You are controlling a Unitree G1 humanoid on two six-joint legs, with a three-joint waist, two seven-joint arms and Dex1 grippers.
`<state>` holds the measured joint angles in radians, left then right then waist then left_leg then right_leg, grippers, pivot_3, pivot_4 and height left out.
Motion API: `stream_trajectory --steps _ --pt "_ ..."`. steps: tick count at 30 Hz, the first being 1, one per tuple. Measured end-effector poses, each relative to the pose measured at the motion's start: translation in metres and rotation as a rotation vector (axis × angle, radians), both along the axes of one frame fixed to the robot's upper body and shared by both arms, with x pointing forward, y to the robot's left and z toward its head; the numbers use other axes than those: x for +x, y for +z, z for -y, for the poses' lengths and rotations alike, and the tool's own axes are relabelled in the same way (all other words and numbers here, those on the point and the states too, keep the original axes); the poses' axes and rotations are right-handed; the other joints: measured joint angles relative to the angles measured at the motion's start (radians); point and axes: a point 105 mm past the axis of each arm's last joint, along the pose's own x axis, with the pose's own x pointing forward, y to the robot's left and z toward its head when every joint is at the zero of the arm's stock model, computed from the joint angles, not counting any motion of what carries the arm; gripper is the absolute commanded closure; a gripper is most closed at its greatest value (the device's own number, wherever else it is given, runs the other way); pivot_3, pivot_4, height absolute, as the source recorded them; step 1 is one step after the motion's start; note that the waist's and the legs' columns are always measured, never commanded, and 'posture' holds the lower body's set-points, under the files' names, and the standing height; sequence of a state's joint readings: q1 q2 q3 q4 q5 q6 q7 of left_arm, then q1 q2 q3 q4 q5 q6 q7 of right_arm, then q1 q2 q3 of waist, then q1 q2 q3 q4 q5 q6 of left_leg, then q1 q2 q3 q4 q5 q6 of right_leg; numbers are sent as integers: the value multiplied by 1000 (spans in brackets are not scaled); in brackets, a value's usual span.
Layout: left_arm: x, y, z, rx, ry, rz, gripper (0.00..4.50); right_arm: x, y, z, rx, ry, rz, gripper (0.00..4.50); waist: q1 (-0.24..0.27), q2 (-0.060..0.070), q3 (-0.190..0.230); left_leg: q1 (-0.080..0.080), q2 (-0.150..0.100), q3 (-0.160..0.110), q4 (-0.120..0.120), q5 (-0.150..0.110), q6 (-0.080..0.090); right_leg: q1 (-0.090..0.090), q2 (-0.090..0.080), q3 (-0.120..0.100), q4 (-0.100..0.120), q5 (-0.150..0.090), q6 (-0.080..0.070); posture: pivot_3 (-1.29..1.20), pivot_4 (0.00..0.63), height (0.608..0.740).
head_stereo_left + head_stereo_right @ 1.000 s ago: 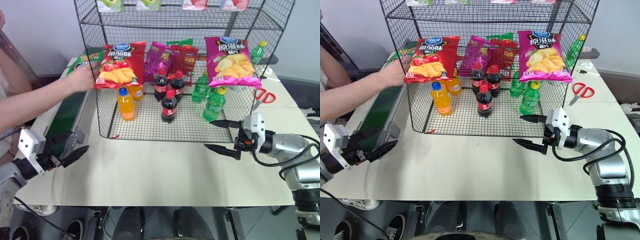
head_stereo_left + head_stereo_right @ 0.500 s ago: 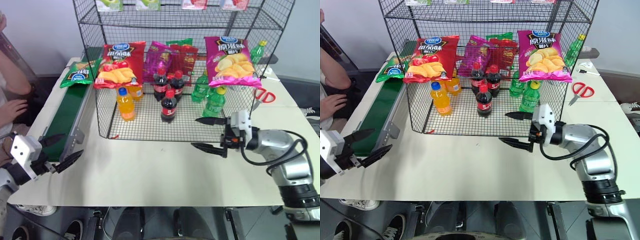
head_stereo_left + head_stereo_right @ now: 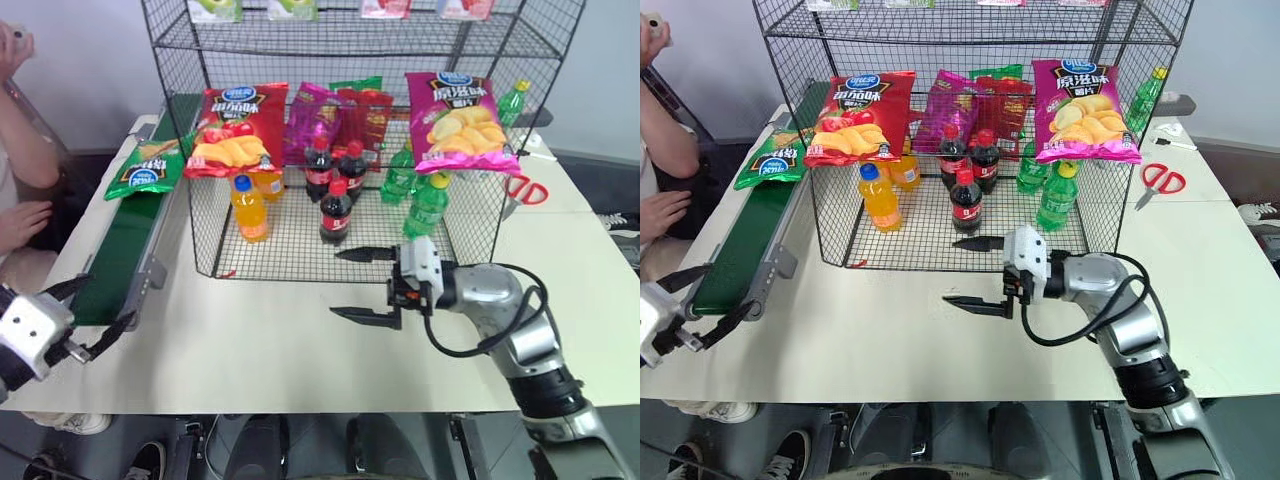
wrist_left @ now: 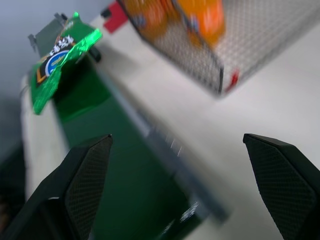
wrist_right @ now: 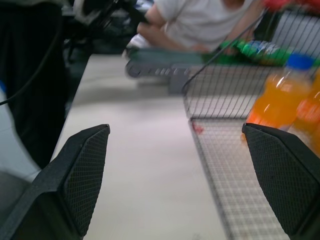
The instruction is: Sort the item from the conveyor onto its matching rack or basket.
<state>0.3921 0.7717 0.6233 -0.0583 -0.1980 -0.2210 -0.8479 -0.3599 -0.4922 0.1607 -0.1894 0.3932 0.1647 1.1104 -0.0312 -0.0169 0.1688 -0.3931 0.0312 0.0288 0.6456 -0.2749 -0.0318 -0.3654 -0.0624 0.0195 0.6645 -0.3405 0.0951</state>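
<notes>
The green crisp bag (image 3: 147,167) is sticking out past the belt's edge and droops only a little, so it will stay stretched out when I carry it by one end.
The item, a shiny green crisp bag (image 3: 145,172), lies on the far part of the conveyor (image 3: 120,255), a dark green belt along the table's left edge. My left gripper (image 3: 110,300) hangs open and empty near the belt's near end, well short of the bag (image 4: 60,55). In front of the black wire rack (image 3: 300,245), my right gripper (image 3: 336,283) is open and empty, pointing left over the table. The right wrist view looks along the rack's front edge (image 5: 200,130).
A red crisp bag (image 3: 237,128) and a pink one (image 3: 460,120) hang on the rack's front. Orange (image 3: 250,208), cola (image 3: 335,210) and green bottles (image 3: 428,205) stand inside. Red scissors (image 3: 527,190) lie at the right. A person's arm (image 3: 25,160) is beside the conveyor.
The person's hand has drawn back from the rack. The green bag has come nearer along the belt. My right gripper has swung left, and my left gripper has drifted left and toward the front while rolling.
</notes>
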Motion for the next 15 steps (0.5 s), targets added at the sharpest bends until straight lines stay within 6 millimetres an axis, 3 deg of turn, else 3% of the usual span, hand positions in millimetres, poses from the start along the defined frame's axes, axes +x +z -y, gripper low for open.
stream_trajectory --steps 8,15 --pt "-10 13 -26 304 73 130 0 -1 -9 -8 -19 50 -3 74 -13 -1 -1 -1 0 0 -1 0 0 -1 -1 0 -1 0 0 0 150 739" --pt "-14 8 -35 386 96 155 0 -12 -26 1 -75 114 -105 74 -13 -1 -1 -2 0 0 -1 0 0 -1 -1 0 -1 0 0 0 150 739"
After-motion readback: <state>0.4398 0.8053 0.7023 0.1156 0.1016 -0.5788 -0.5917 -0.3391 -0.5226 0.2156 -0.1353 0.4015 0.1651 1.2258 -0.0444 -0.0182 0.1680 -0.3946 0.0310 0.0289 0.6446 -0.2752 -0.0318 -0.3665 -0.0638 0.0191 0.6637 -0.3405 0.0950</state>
